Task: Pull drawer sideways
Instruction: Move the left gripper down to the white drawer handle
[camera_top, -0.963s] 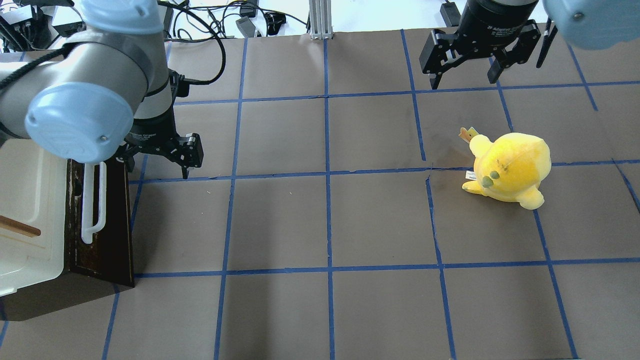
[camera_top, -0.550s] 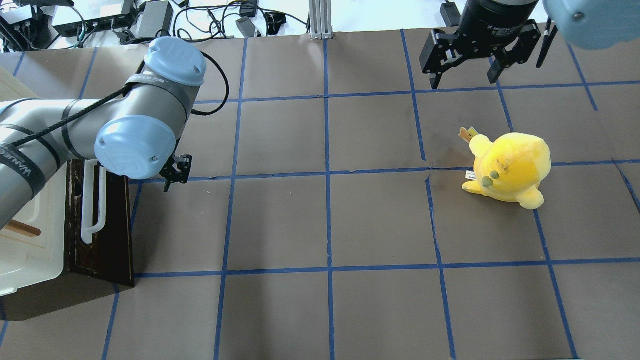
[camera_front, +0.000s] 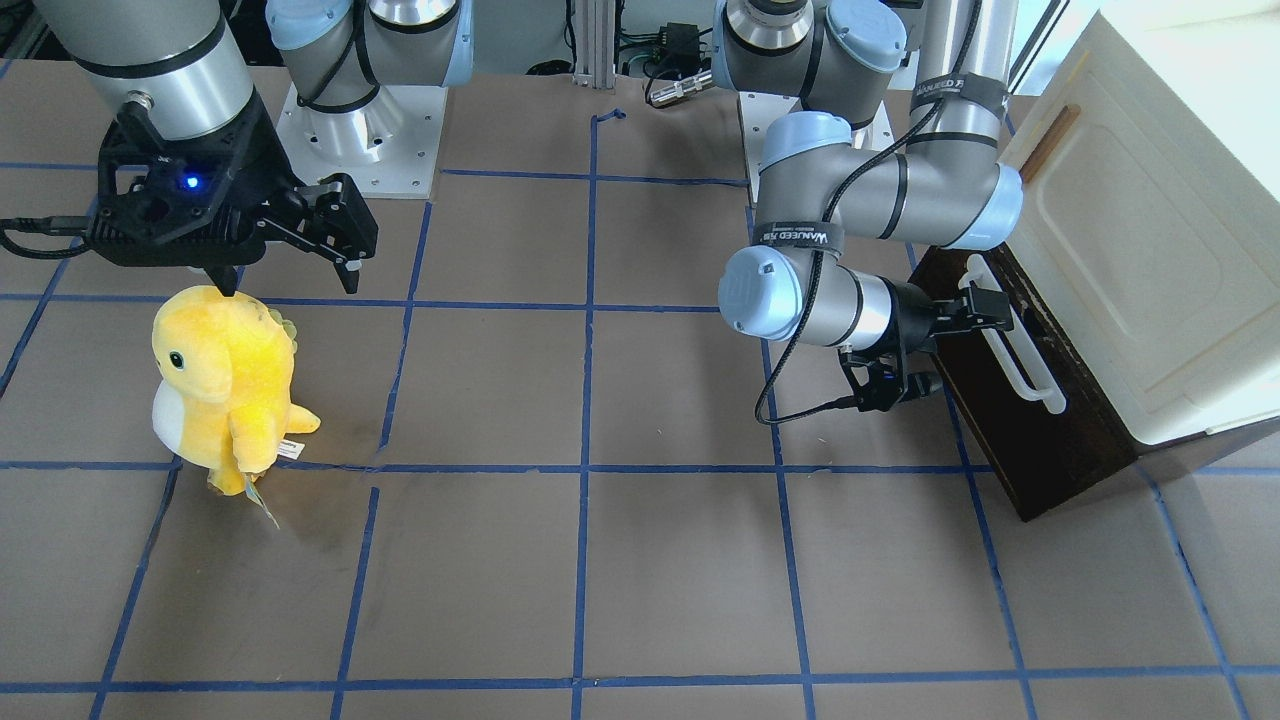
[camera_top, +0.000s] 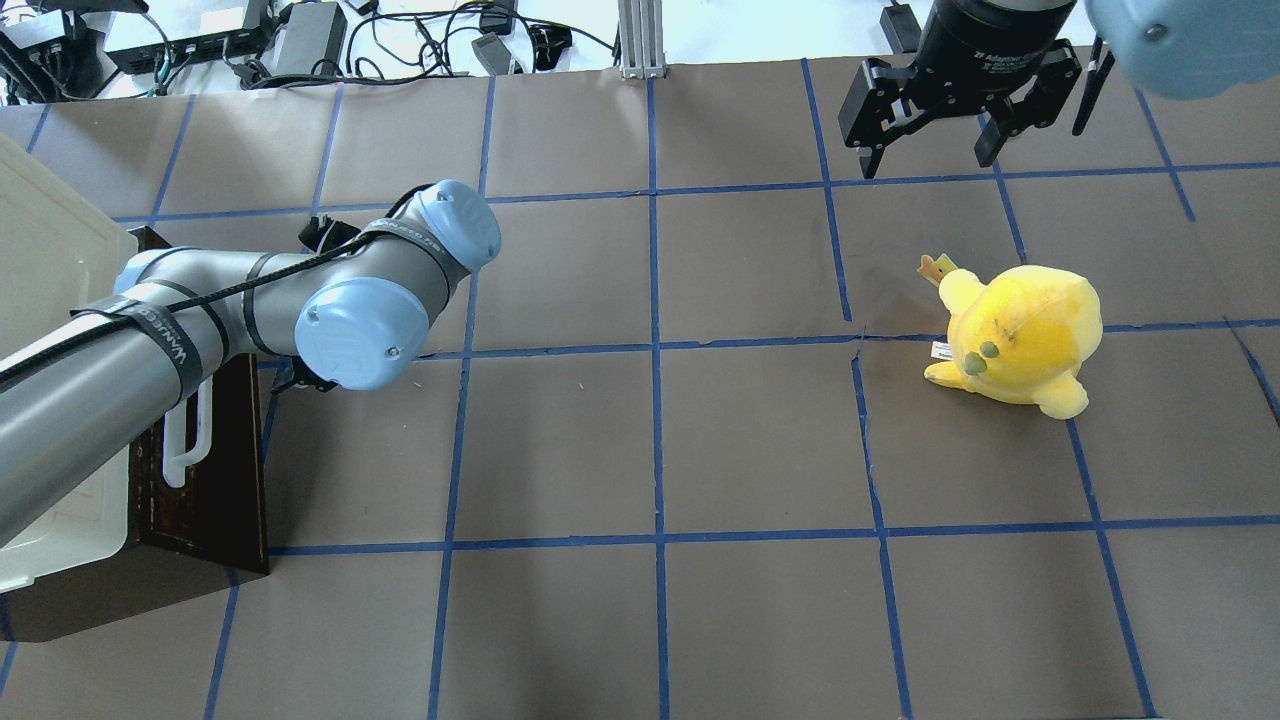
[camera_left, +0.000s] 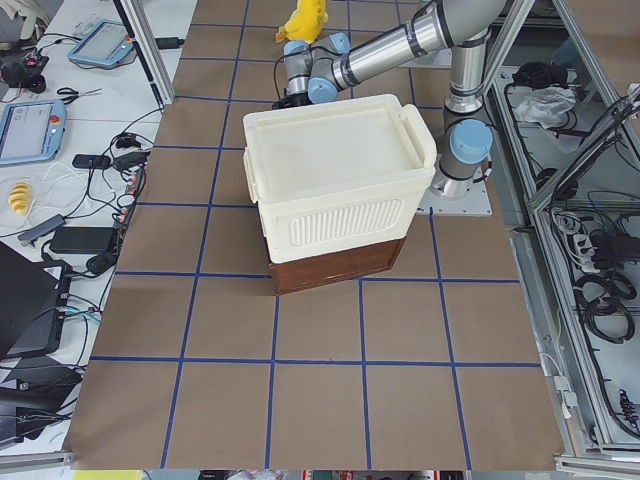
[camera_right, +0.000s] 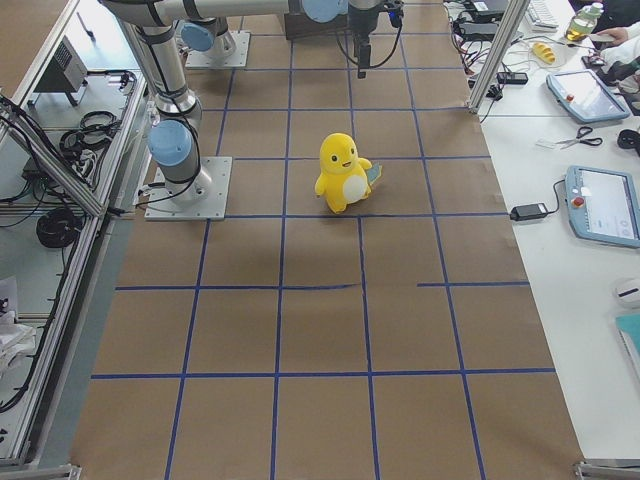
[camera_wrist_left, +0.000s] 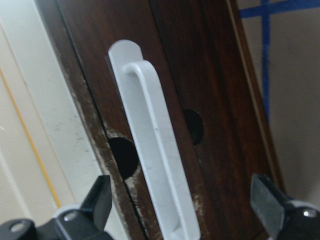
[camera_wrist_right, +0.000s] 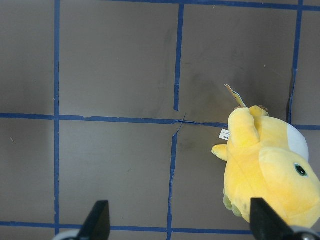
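My gripper will pull, and the drawer will slide straight out while the cabinet stays, since a thin dark seam parts the drawer's front from the frame.
The drawer's dark brown front faces the table's middle under the cream-white cabinet, with its long white bar handle. It also shows in the overhead view. In the left wrist view the handle runs up between my two spread fingers. My left gripper is open, level with the handle's far end and close to it, not closed on it. My right gripper is open and empty, above and behind the yellow plush.
The cream-white cabinet sits on top of the drawer at the table's left end. The yellow plush stands on the right half, also in the right wrist view. Brown table sheets with blue tape lines lie between.
My left arm has dropped and swung its wrist from pointing down beside the drawer's far corner to lying level, facing the white handle. The right arm and plush have not moved.
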